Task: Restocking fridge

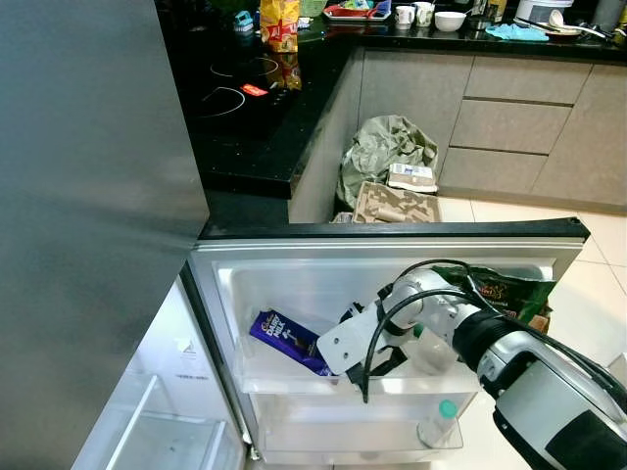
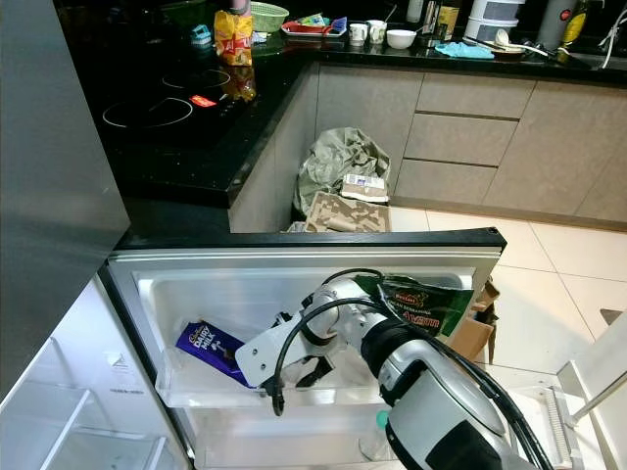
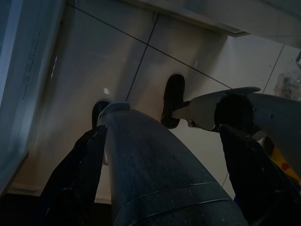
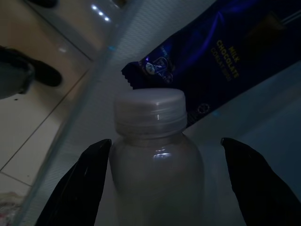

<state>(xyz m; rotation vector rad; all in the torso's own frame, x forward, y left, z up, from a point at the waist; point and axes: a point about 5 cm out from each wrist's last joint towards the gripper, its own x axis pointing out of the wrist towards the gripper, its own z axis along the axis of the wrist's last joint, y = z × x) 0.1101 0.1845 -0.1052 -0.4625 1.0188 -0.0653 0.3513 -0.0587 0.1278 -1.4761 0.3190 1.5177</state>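
Observation:
The door's far end stands free, away from its hinge. I expect the fridge door to swing wider as I carry the bottle along the shelf.
My right gripper reaches down into the upper shelf of the open fridge door. In the right wrist view the right gripper stands open with its fingers on either side of a small clear bottle with a white cap, lying on its side on the shelf. A purple milk chocolate bar lies tilted just beyond the bottle, at the shelf's left end. A green snack bag sits at the shelf's right end. My left gripper hangs open beside my leg above the tiled floor.
A bottle with a teal cap stands in the lower door shelf. The fridge's white interior is at the lower left, a grey door panel above it. Cardboard egg trays and a crumpled bag lie by the black counter.

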